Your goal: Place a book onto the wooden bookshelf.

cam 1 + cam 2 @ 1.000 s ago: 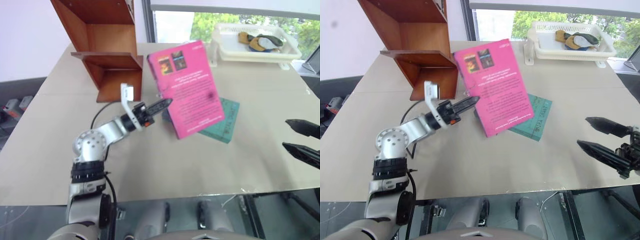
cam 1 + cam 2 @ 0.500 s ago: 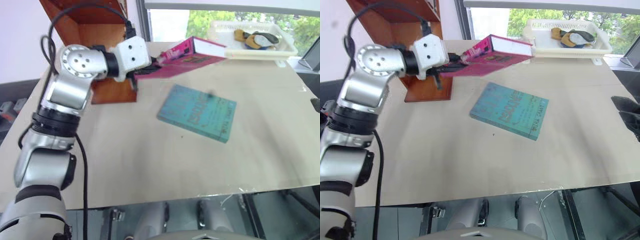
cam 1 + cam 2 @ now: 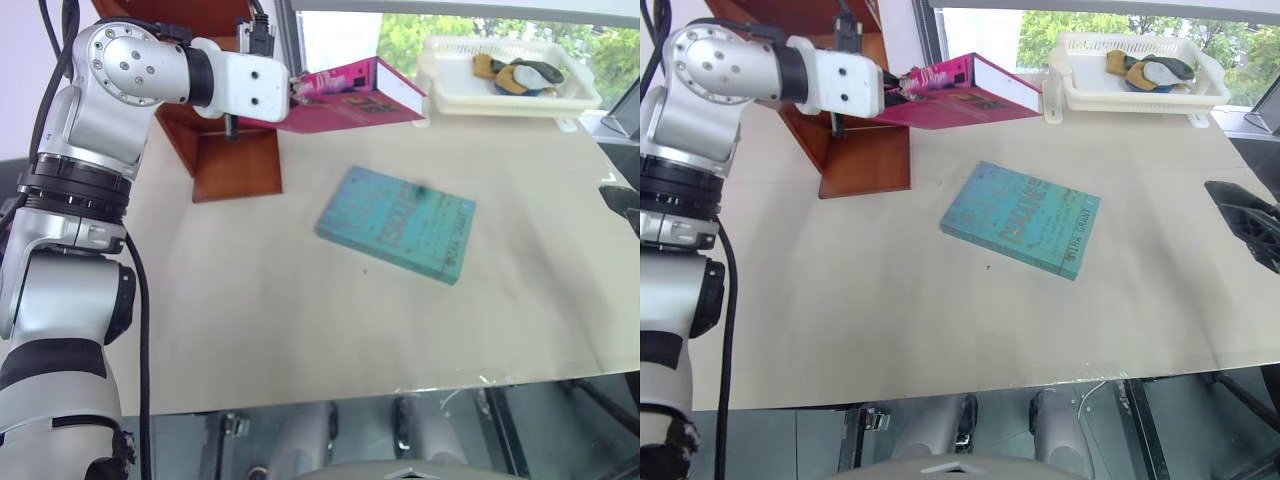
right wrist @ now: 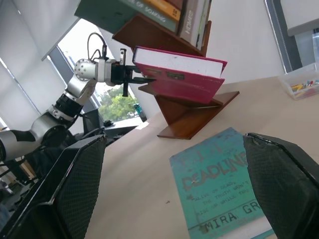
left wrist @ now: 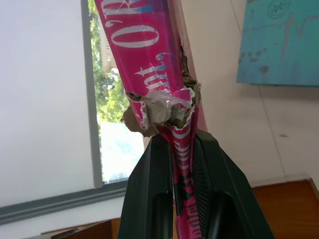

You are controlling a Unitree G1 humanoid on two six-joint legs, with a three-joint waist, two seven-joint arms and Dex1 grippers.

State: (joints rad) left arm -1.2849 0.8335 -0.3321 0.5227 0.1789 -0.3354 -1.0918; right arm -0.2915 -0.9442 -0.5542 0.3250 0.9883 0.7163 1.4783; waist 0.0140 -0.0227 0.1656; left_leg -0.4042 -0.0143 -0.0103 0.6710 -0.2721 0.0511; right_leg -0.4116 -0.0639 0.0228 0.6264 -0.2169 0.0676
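The pink book slants past the wooden bookshelf, its page edges (image 3: pixel 401 90) toward the white tray. My left gripper should swing it back and align it with the shelf (image 3: pixel 192 118).
The pink book (image 3: pixel 352 96) hangs in the air, lying nearly flat, white page edges (image 3: pixel 1005 88) turned away from the arm. My left gripper (image 3: pixel 296 90) is shut on its spine end; in the left wrist view both black fingers (image 5: pixel 155 189) pinch the torn pink spine (image 5: pixel 164 74). The book floats just right of the reddish-brown wooden bookshelf (image 3: pixel 237 165), which stands at the table's far left. My right gripper (image 4: pixel 173 142) is open, in the air above the right edge of the table (image 3: pixel 1250 222), holding nothing.
A teal book (image 3: pixel 398 222) lies flat mid-table. A white plastic tray (image 3: pixel 1120 98) with small items sits at the far right by the window. The right wrist view shows several books standing on the shelf's upper level (image 4: pixel 167 10).
My left arm has lifted the pink book and rolled it from upright to lying nearly flat beside the shelf, uncovering the teal book. My right gripper has drifted toward the right edge.
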